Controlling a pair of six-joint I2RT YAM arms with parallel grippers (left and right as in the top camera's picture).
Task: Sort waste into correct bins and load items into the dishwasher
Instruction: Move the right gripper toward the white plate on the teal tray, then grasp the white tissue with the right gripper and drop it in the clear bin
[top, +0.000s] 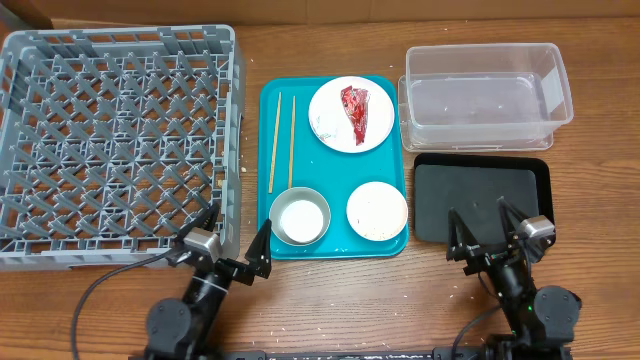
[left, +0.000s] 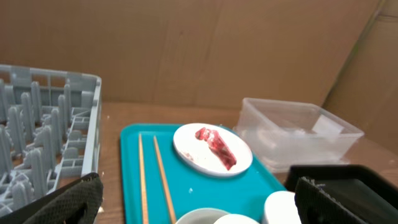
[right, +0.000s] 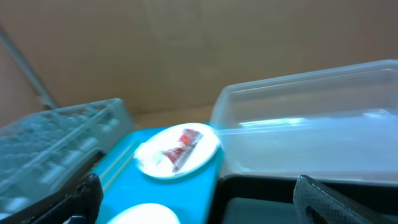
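Note:
The red wrapper (top: 356, 113) is on the large white plate. So my left gripper should move away while my right gripper puts the red wrapper into the clear tub (top: 482, 92).
The large white plate (top: 330, 105) on the teal tray carries the red wrapper (top: 355, 112) and a white tissue. Two chopsticks (top: 281, 140) lie at the tray's left. The grey metal bowl (top: 276, 205) holds the small white cup (top: 300, 218). The smaller white dish (top: 377, 210) sits beside it. The grey dish rack (top: 115, 140) stands at the left. The clear tub (top: 487, 95) and black tray (top: 480, 200) are at the right. My left gripper (top: 235, 238) is open by the tray's front left corner. My right gripper (top: 483, 228) is open over the black tray's front. A white tissue shows on the large plate, beside the wrapper.
The teal tray (top: 335, 240) lies between the rack and the bins. A brown cardboard wall (left: 199, 50) stands behind the table. Small white specks lie on the wood near the rack's right wall.

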